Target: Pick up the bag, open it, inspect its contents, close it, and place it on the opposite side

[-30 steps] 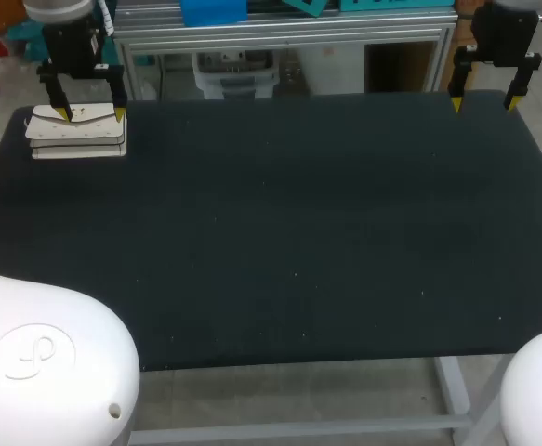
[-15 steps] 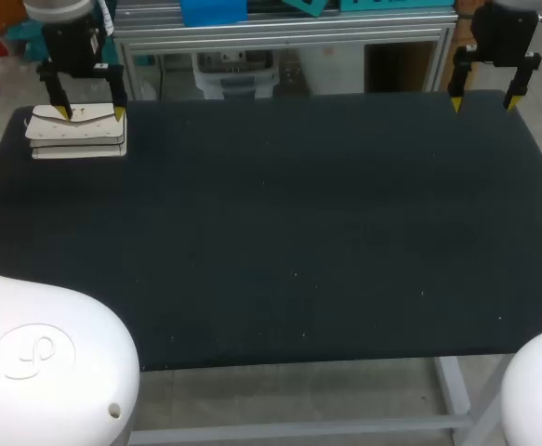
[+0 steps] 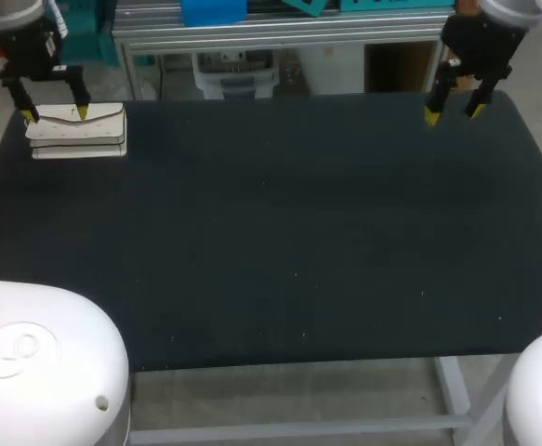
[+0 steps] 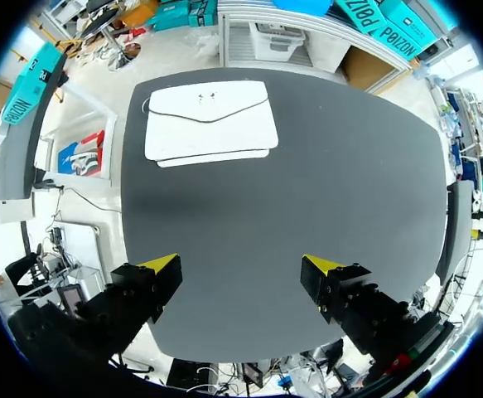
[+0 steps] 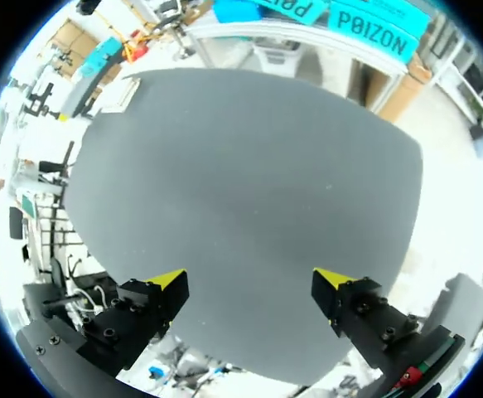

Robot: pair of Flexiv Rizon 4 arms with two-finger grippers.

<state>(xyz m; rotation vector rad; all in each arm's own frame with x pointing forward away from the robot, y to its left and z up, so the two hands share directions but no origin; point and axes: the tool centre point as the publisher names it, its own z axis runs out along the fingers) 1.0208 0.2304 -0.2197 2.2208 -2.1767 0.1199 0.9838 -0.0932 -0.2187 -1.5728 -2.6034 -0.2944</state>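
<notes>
A thin loop [image 4: 145, 104] sticks out a little next to the bag's flap [image 4: 211, 124], so I should expect a strap to come along when I pull the bag.
The bag [image 3: 77, 131] is a white handbag with a strap, a thick body and a pointed flap, lying at the table's far left corner. My left gripper [image 3: 55, 113] hangs open over its far left part, well above it and touching nothing. In the left wrist view the bag [image 4: 210, 120] lies well ahead of the open gripper [image 4: 241, 267], with only dark tabletop between the fingers. My right gripper [image 3: 452, 112] stands open over the far right of the table, away from the bag. The right wrist view shows that gripper [image 5: 251, 279] open above bare tabletop.
The black table [image 3: 308, 232] carries nothing else besides the bag. Its far edge [image 3: 289, 96] runs just behind both grippers, with a metal frame beyond it. My arms' white housings [image 3: 38, 362] fill the near corners of the head view.
The left gripper has shifted left, from over the bag's middle to over its left end. The right gripper has moved left and a little inward over the table. The bag has not moved.
</notes>
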